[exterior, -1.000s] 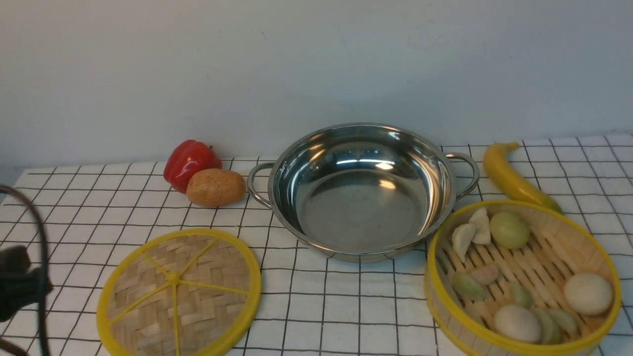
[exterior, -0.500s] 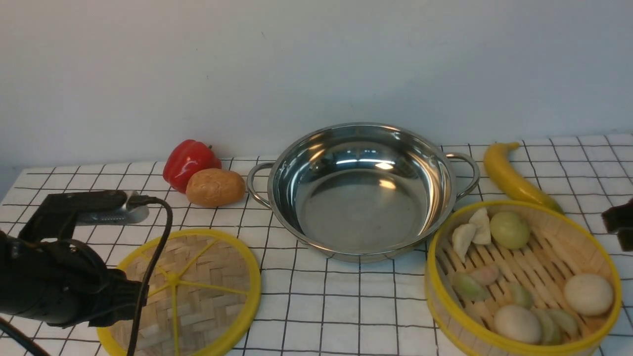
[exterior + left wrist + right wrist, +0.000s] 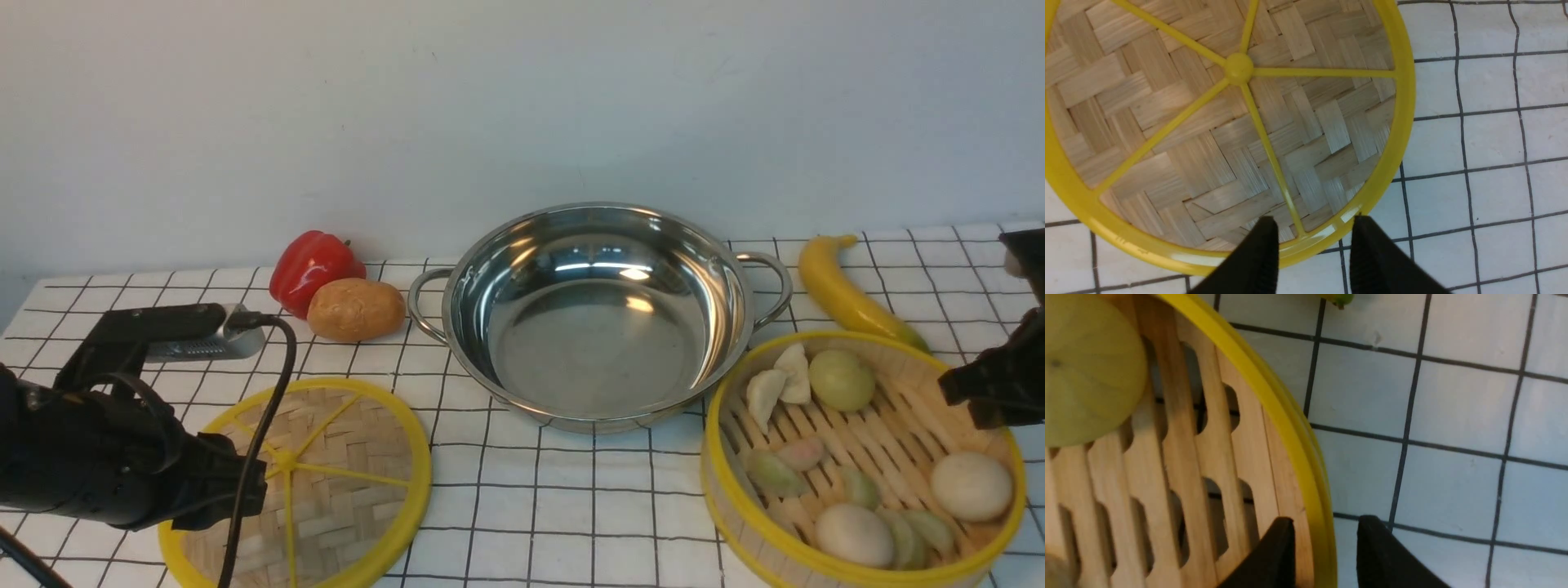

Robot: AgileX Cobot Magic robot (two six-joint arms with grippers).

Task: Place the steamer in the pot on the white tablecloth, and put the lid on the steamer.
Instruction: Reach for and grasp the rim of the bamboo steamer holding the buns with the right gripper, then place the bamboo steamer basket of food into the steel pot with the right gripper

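The steamer's deep side (image 3: 736, 519) goes all around the buns and dumplings (image 3: 857, 490), so they will stay in place and come along when I lift the steamer by its rim.
The steel pot (image 3: 600, 327) stands empty at the middle of the white tablecloth (image 3: 563, 510). The woven lid (image 3: 326, 465) lies flat at the front left. The steamer (image 3: 898, 416), holding buns and dumplings, sits at the front right. My left gripper (image 3: 241, 490) is over the lid's left side. In the left wrist view the left gripper (image 3: 1312, 230) is open with the lid's (image 3: 1208, 122) yellow rim between its fingers. My right gripper (image 3: 976, 388) is at the steamer's right rim. In the right wrist view the right gripper (image 3: 1325, 535) is open astride the steamer's rim (image 3: 1286, 416).
A red pepper (image 3: 313, 268) and a potato (image 3: 356, 309) lie left of the pot. A yellow banana-shaped fruit (image 3: 845, 292) lies behind the steamer. A wall rises close behind the table. A green bun (image 3: 1086, 375) sits near the steamer's rim.
Both arms have come into view. The left arm moved right over the lid's edge. The right arm moved in from the right edge down to the steamer's rim.
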